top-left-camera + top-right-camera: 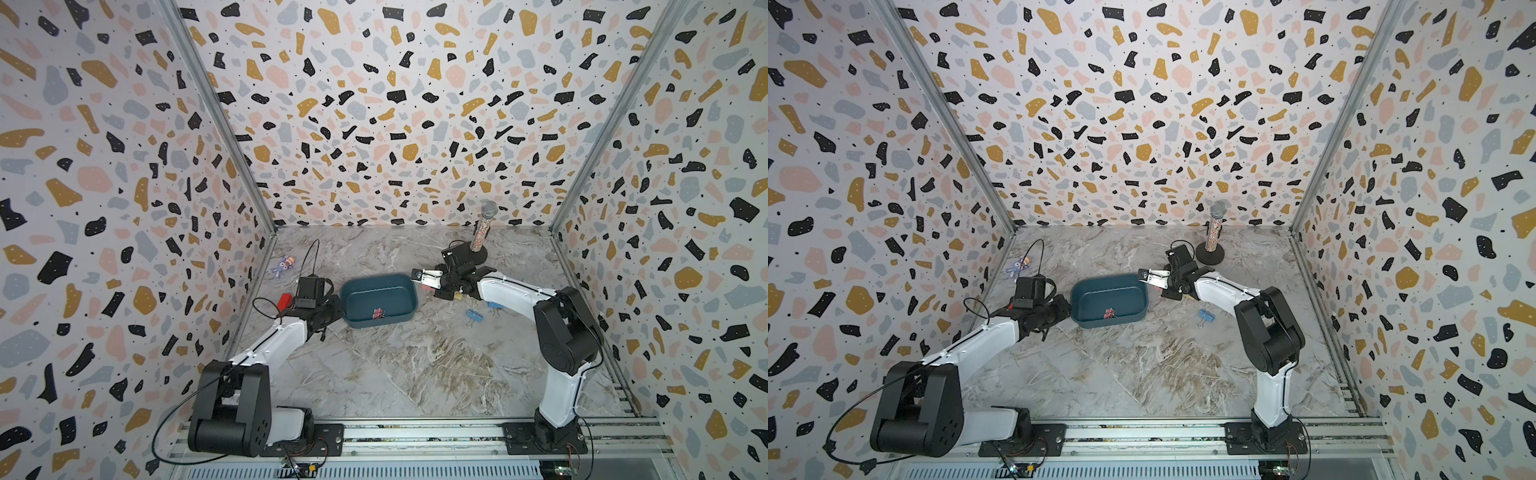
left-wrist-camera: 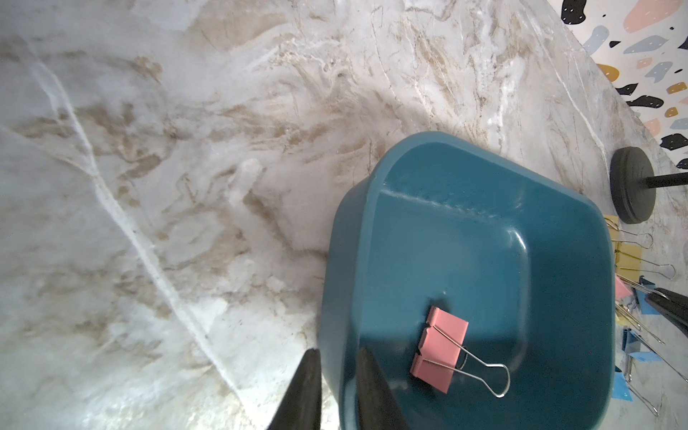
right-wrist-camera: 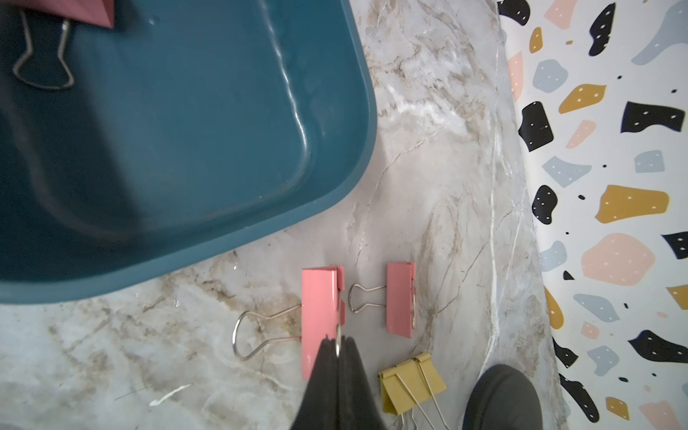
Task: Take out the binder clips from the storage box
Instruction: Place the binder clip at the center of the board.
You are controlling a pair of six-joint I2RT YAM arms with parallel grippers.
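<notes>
The robot's right gripper has the held pink clip (image 3: 319,311) clear of the storage box's edge over open marble (image 3: 279,369), so it should keep lowering the clip to the marble and release it there.
The dark teal storage box (image 1: 398,279) (image 1: 1128,279) sits mid-table. My left gripper (image 1: 338,309) (image 2: 338,353) is shut on its left wall, one finger inside and one outside. One pink binder clip (image 1: 378,313) (image 2: 439,350) lies on the box floor. Just outside the box's far right corner, my right gripper (image 1: 432,286) (image 3: 337,340) is shut on the wire handle of a second pink binder clip (image 3: 320,320) (image 1: 1156,284). I cannot tell whether that clip touches the table.
More clips lie on the marble right of the box: pink (image 3: 400,299), yellow (image 3: 411,383), blue (image 1: 474,316). A microphone on a round black stand (image 1: 482,232) is behind the right arm. A purple toy (image 1: 284,266) and a red block (image 1: 284,300) lie at left.
</notes>
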